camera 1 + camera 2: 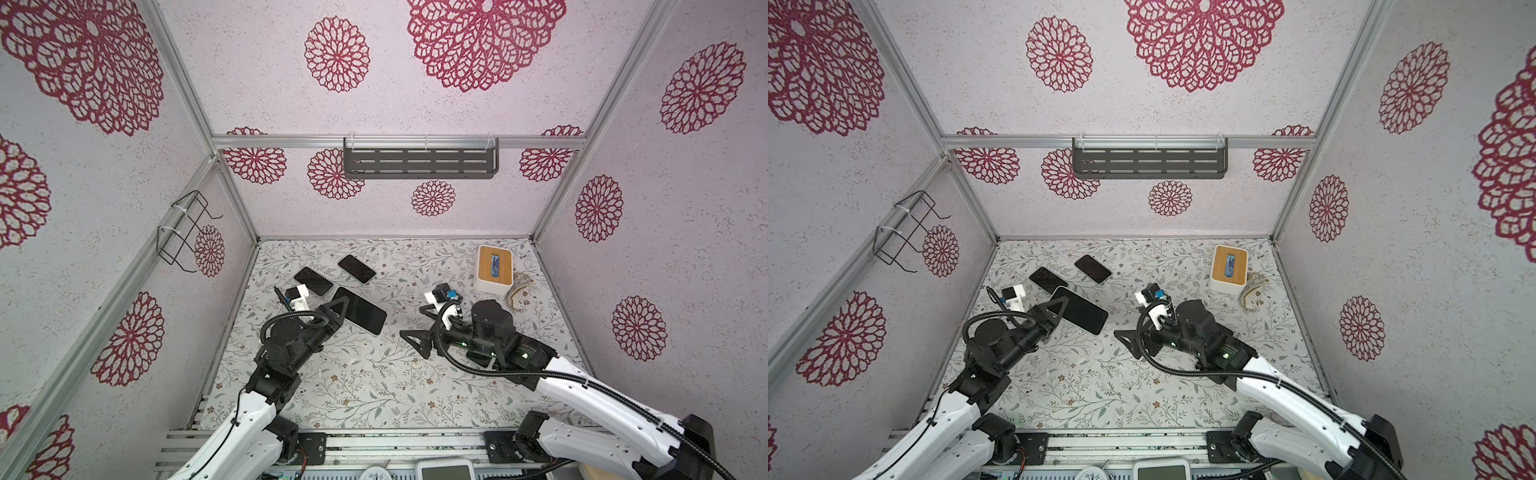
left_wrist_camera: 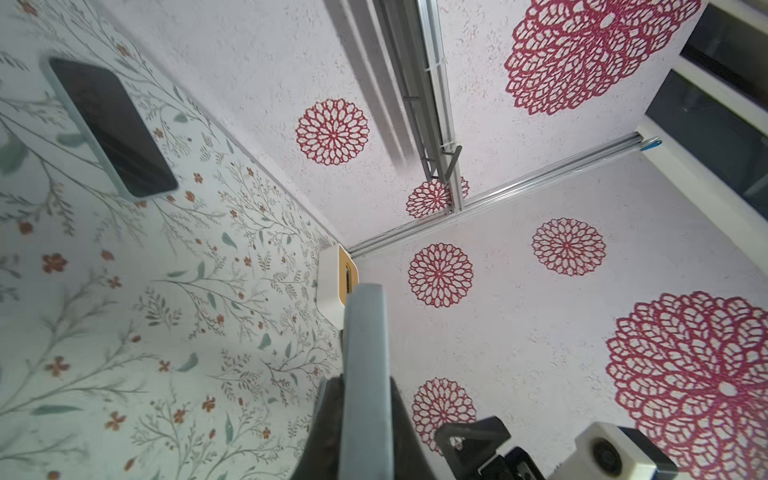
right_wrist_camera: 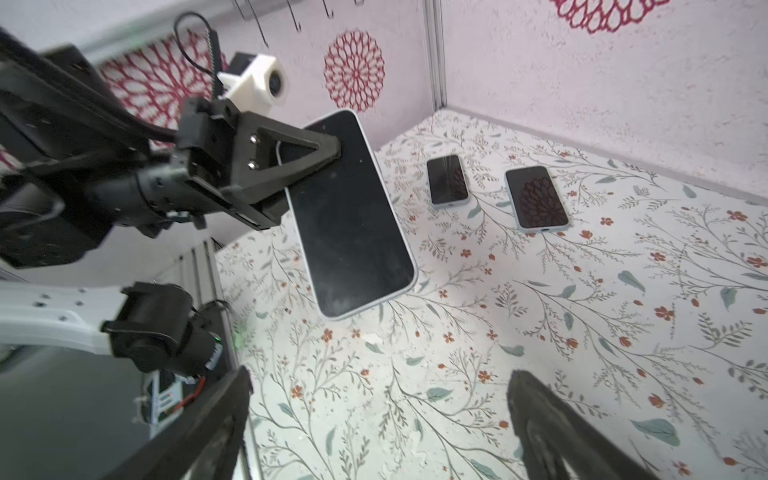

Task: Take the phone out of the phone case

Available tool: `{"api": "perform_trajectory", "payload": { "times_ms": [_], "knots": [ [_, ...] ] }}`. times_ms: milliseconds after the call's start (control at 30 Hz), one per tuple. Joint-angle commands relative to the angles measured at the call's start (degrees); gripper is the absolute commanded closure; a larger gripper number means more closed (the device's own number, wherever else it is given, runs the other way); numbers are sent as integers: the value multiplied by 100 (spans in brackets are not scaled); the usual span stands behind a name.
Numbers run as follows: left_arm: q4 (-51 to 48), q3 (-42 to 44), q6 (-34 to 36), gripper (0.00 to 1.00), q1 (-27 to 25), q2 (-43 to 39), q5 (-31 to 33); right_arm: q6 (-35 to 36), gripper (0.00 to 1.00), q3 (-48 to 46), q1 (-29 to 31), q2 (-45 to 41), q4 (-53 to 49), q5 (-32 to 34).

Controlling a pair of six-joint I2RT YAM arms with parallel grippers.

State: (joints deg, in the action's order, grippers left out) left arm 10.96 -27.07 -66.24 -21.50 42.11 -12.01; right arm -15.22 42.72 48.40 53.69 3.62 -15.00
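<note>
The left gripper should raise and turn the phone to bring a corner of it to the right gripper's open fingers (image 1: pixel 415 322), because the phone's loose end (image 1: pixel 379 321) hangs short of them.
My left gripper (image 1: pixel 340 309) is shut on the end of a large dark-screened phone (image 1: pixel 360 311) and holds it tilted above the table. The phone sits in its pale blue-grey phone case (image 3: pixel 409 253). In the left wrist view the case's edge (image 2: pixel 365 332) stands up between the closed jaws of that gripper (image 2: pixel 365 384). My right gripper (image 1: pixel 415 323) hangs to the right of the phone, apart from it. It is open in the right wrist view (image 3: pixel 380 388), with only the flowered table between its fingers. The held phone (image 1: pixel 1080 311) shows in both top views.
Two smaller cased phones (image 1: pixel 313 281) (image 1: pixel 356 269) lie face up behind the held one. A white tissue box with a wooden lid (image 1: pixel 493 266) and a woven bundle (image 1: pixel 519 291) sit at the back right. A grey shelf (image 1: pixel 419 158) hangs on the back wall, a wire rack (image 1: pixel 187 232) on the left wall.
</note>
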Motion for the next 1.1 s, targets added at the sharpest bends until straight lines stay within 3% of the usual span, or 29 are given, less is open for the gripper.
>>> {"api": "perform_trajectory", "payload": {
  "times_ms": [0,100,267,433,633,1067],
  "knots": [
    [-761,-924,1126,100,146,53,-1345,-1168,1,-691,-9,-430,1433,-417],
    [-1623,-1911,1915,100,135,476,-1985,-1395,2,-1119,66,-468,2227,-539],
    [-1781,-2493,2041,100,135,895,-2386,-1290,5,-1468,561,-276,3199,-302],
    [-847,-2230,1523,100,120,990,-2430,-947,6,-1508,1218,8,3878,147],
    [374,-1794,858,100,111,1054,-2513,-892,11,-1425,1334,461,4379,403],
    [776,-1495,582,100,76,951,-2548,-921,35,-1292,1334,791,4750,489]
  ]
}}
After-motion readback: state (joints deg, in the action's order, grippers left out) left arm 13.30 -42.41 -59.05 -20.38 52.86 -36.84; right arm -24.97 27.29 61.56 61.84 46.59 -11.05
